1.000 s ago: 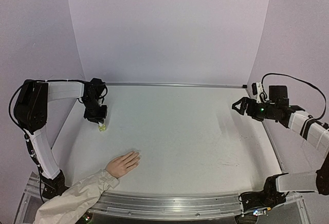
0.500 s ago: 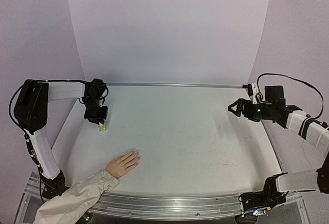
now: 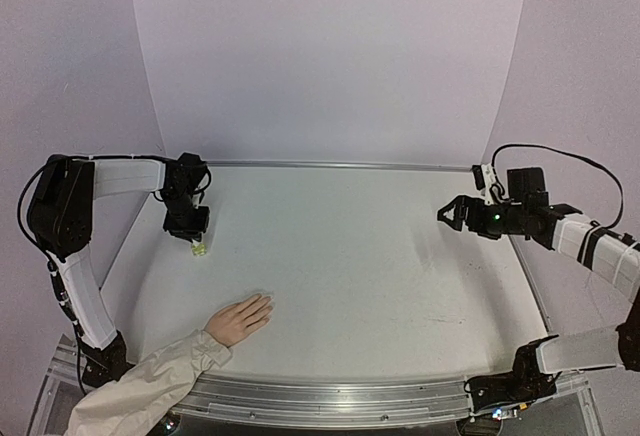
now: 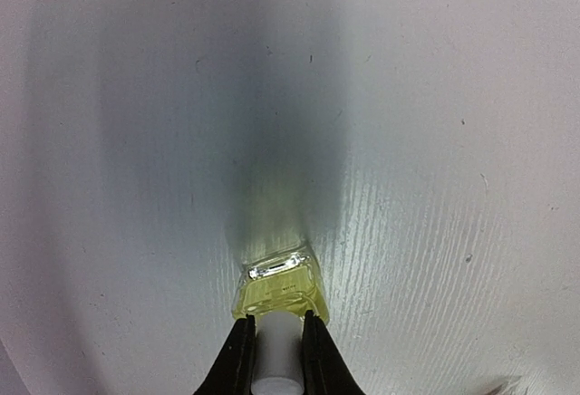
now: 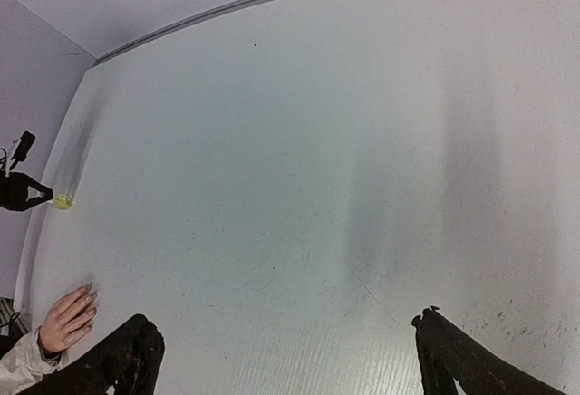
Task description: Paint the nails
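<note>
My left gripper is on the white cap (image 4: 277, 348), and the yellow-green bottle's body (image 3: 199, 249) is free below. My right gripper should keep going toward that body and close there.
A pale peach hand (image 3: 240, 319) in a beige sleeve (image 3: 150, 384) lies flat at the near left of the table, fingers pointing right. Its nails (image 3: 265, 303) are too small to make out. It also shows low at the left in the right wrist view as the hand (image 5: 68, 318). My left gripper (image 3: 192, 235) is behind it at the far left. That left gripper (image 4: 276, 341) is shut on the white cap of a small yellow-green bottle (image 4: 278, 288) standing on the table. My right gripper (image 3: 447, 212) hovers over the table's right side. In its own view the right gripper (image 5: 285, 327) is wide open and holds nothing.
The white table (image 3: 360, 256) ends at a metal rail (image 3: 340, 165) along the back and an aluminium rail (image 3: 330, 396) at the front. Pale purple backdrop walls close in on the left, back and right.
The right arm has reached a little further left over the table. The left gripper stays at the bottle, its fingers closed slightly tighter on the cap.
</note>
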Robot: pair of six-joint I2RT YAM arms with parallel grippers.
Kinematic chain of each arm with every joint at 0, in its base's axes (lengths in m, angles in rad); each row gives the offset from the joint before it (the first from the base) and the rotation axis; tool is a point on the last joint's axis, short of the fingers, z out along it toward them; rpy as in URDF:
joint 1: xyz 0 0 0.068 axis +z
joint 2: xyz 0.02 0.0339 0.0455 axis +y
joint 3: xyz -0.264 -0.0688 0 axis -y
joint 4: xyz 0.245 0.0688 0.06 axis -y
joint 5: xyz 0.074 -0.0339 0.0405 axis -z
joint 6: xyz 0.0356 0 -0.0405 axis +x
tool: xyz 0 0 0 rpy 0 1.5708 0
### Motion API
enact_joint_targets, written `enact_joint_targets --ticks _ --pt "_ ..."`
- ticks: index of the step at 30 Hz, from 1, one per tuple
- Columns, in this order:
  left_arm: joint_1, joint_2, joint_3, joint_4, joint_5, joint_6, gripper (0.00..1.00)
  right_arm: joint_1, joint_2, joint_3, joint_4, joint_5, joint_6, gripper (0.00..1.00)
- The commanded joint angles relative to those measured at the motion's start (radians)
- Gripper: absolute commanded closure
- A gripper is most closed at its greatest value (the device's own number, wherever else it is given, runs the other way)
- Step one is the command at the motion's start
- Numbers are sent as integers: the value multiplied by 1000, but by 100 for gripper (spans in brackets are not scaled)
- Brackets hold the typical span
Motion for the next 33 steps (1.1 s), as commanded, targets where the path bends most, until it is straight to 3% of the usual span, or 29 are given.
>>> enact_joint_targets --ticks 1,4,13,16,20,23,28,33 --pt "-13 -21 18 -18 -6 2 94 28 23 22 29 28 -12 2" --pt "-28 -62 43 -49 28 8 100 60 51 34 29 47 -26 2" --pt "-138 -176 161 -65 334 99 100 258 201 121 81 26 -97 2" --pt "-168 -175 202 -64 446 58 100 315 266 159 146 -78 -116 2" --pt "-218 -134 260 -60 537 -50 100 422 374 232 220 -105 -168 2" --pt "-259 -96 298 -57 591 -111 100 482 468 318 244 -121 -198 6" --pt "-337 -54 342 -50 595 -148 100 538 633 485 267 -249 -190 23" --pt "-372 -28 356 -44 607 -163 100 583 688 503 367 -309 -173 31"
